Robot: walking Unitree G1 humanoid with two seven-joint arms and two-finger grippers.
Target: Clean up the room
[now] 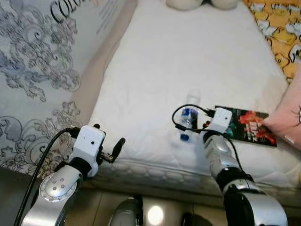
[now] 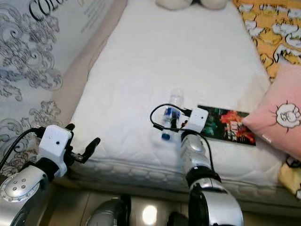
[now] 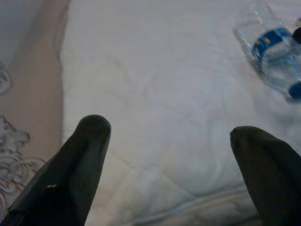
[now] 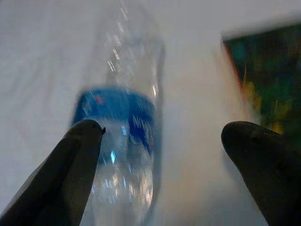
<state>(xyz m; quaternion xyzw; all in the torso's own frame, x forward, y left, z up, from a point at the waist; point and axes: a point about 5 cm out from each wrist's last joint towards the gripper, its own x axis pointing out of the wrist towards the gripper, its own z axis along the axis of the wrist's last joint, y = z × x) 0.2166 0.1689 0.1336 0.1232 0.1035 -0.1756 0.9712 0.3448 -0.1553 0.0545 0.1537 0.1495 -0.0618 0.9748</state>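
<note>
Crinkled glints (image 4: pixel 121 183) break up the bottle's clear side (image 1: pixel 189 114) under the blue label. The bottle will therefore cave in between the fingers when I lift it.
A clear plastic bottle (image 1: pixel 189 115) with a blue label and blue cap lies on its side on the white bed (image 1: pixel 188 56). Right of it a dark book (image 1: pixel 247 126) with a red-patterned cover lies flat. My right gripper (image 4: pixel 164 129) is open just above the mattress, and the bottle (image 4: pixel 122 136) lies close in front, nearer one finger. My right arm (image 1: pixel 221 155) reaches in over the bed's front edge. The left gripper (image 1: pixel 117 147) hangs open at the near left corner of the bed, holding nothing, with the bottle (image 3: pixel 270 52) well off to its right.
A pink pillow (image 2: pixel 277 117) rests on the bed's right side over a yellow patterned cloth (image 1: pixel 277 28). A plush toy (image 1: pixel 202 4) sits at the far end. A grey ornamented wall panel (image 1: pixel 37 70) runs along the left. Tiled floor lies below the mattress edge (image 1: pixel 155 172).
</note>
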